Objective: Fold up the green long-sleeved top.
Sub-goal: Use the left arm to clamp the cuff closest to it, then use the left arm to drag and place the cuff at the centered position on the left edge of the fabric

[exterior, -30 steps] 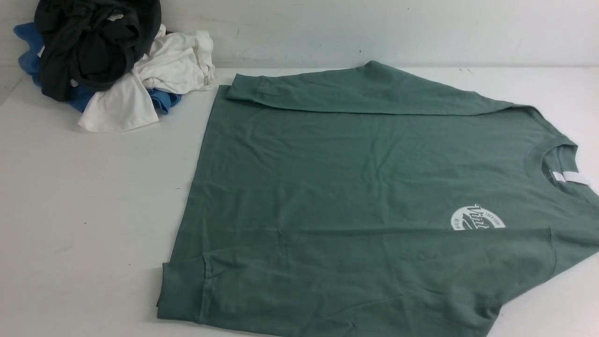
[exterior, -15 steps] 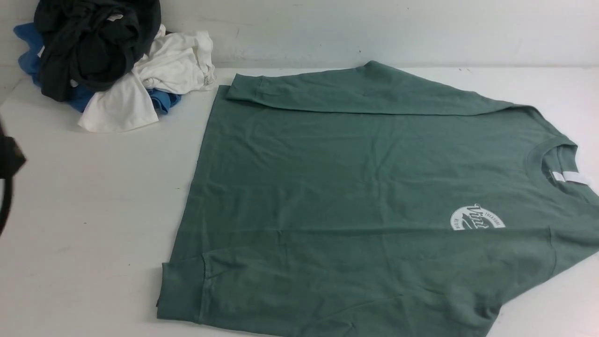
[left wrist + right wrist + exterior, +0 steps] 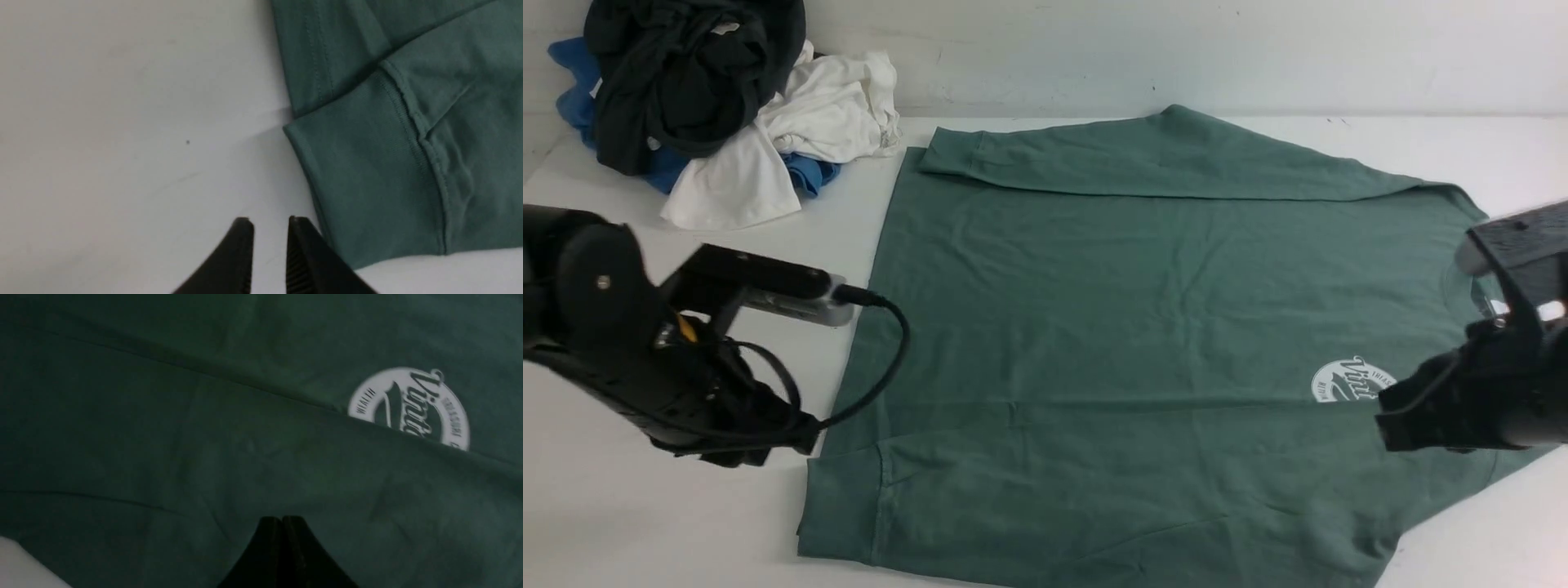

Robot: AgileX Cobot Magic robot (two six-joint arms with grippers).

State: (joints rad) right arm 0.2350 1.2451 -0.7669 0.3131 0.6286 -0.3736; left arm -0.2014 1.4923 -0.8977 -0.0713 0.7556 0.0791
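The ribbed cuff's edge point(image 3: 848, 454) is lying loose over the top's body. The sleeve point(image 3: 1111, 480) will swing across and leave the top's body flat when I carry the cuff.
The green long-sleeved top point(image 3: 1135, 327) lies flat on the white table point(image 3: 670, 506), neck to the right, with both sleeves folded in over the body. Its white round logo point(image 3: 1349, 382) also shows in the right wrist view point(image 3: 408, 404). My left arm point(image 3: 645, 351) is at the top's near left corner. My left gripper point(image 3: 267, 222) is slightly open and empty, over bare table just beside the ribbed cuff point(image 3: 367, 171). My right arm point(image 3: 1478, 400) hangs over the chest and hides part of the neck. My right gripper point(image 3: 282, 519) is shut and empty above the fabric near the logo.
A pile of other garments sits at the far left corner against the wall: black point(image 3: 686, 73) on top, white point(image 3: 800, 122) and blue point(image 3: 572, 90) beneath. Bare table lies to the left of the top point(image 3: 122, 122).
Both arms have come into the front view, the left from the left side and the right from the right side. The top has not moved.
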